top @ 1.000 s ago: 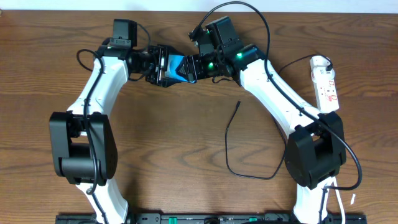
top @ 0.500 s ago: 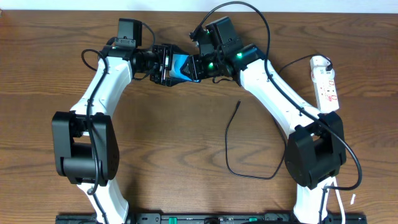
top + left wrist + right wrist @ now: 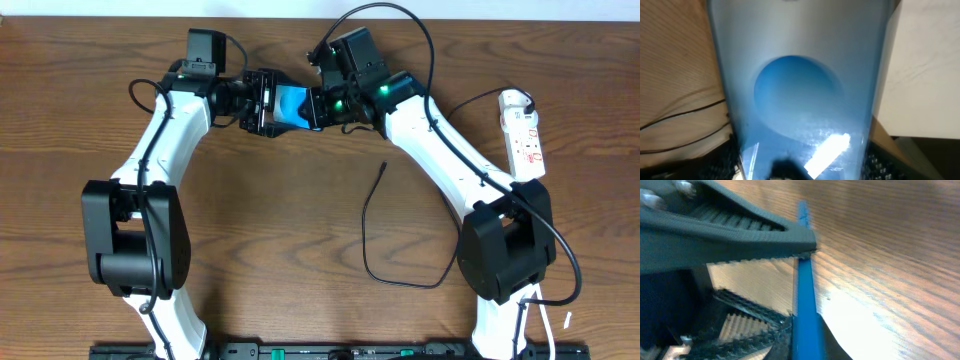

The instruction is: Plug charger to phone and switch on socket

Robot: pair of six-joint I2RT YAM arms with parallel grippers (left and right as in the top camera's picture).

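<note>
I should open my left gripper, which spans the phone's width (image 3: 292,106), then turn it and take the phone across its thickness (image 3: 281,101) while my right gripper holds the phone.
The phone (image 3: 292,103), its screen bright blue, is held off the table at the back centre between both grippers. My left gripper (image 3: 266,104) is shut across its width; the screen (image 3: 800,100) fills the left wrist view, with the ribbed fingers (image 3: 727,160) at its sides. My right gripper (image 3: 318,106) is shut on the phone's right end, and the right wrist view shows the phone edge-on as a blue strip (image 3: 805,290) between the jaws. The charger (image 3: 364,225) lies loose on the table, its tip (image 3: 383,166) free. The socket (image 3: 525,135) lies at the far right.
The left gripper's finger (image 3: 740,235) crosses the top of the right wrist view. Thick black robot cables loop above the right arm (image 3: 400,20) and by its base (image 3: 570,270). A thin black wire (image 3: 675,117) lies on the wood in front and to the right of the phone.
The left gripper shifted slightly right and back with the phone. The right gripper closed onto the phone's right end.
</note>
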